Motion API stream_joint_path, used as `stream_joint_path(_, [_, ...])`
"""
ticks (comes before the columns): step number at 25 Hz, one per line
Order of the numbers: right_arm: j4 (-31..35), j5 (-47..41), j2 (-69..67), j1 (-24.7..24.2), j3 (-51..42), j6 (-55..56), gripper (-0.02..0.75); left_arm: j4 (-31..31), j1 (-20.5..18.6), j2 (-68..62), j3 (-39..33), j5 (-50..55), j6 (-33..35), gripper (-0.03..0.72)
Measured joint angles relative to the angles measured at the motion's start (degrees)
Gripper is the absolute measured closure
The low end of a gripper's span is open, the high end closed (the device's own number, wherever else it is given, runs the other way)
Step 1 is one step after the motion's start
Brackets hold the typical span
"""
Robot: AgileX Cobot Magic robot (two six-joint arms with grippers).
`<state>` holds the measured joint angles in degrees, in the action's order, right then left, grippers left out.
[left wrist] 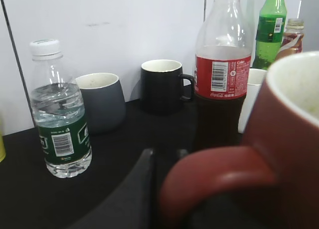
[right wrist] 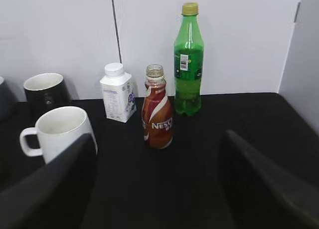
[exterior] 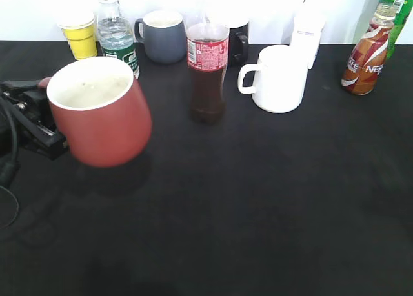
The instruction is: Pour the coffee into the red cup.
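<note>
The wrapped coffee bottle (exterior: pixel 368 59) has an uncapped opening (exterior: pixel 386 10), so I expect the hidden dark coffee to flow out in a thin stream when I tilt the bottle.
The red cup (exterior: pixel 100 112), brick red with a white empty inside, is held off the table at the left, tilted a little. My left gripper (exterior: pixel 45 125) is shut on its loop handle (left wrist: pixel 214 174), which shows at the bottom of the left wrist view. The coffee bottle (exterior: pixel 369 51) with the swirled Nescafe label stands uncapped at the far right back; in the right wrist view it (right wrist: pixel 157 109) stands ahead between my jaws. My right gripper (right wrist: pixel 157 189) is open and empty, short of the bottle, and out of the exterior view.
A cola bottle (exterior: pixel 208 64) stands mid-table, a white mug (exterior: pixel 277 78) to its right. Along the back stand a yellow cup (exterior: pixel 80 35), a water bottle (exterior: pixel 118 35), a grey-blue mug (exterior: pixel 161 35), a black mug (exterior: pixel 239 41), a white carton (right wrist: pixel 118 92) and a green bottle (right wrist: pixel 188 59).
</note>
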<state>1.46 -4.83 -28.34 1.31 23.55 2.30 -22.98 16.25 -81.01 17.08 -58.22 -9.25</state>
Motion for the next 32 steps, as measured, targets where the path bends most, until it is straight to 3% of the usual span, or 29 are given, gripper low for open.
stream_joint_path(8, [0.37,38.46,-36.43,0.00,-0.10,0.00,0.148,0.00,0.00,0.00,0.00,0.11,-0.04,0.611])
stream_joint_path(14, [0.37,57.40,-65.24,0.00,3.02,0.00,0.148,0.00,0.00,0.00,0.00,0.15,-0.04,0.611])
stream_joint_path(21, [-0.02,61.08,-84.59,-0.07,16.09,0.05,0.148,0.00,0.00,0.00,0.00,0.15,-0.04,0.610])
stream_joint_path(23, [-0.04,61.14,-87.60,-0.07,19.31,0.05,0.140,0.00,0.00,0.00,0.00,0.15,-0.04,0.610])
stream_joint_path(26, [-0.09,61.19,-91.77,-0.07,24.08,0.10,0.064,0.00,0.00,0.00,0.00,0.15,-0.04,0.610])
stream_joint_path(32, [-0.09,61.19,-97.63,-0.07,32.70,0.10,0.067,0.00,0.00,0.00,0.00,0.15,-0.04,0.610])
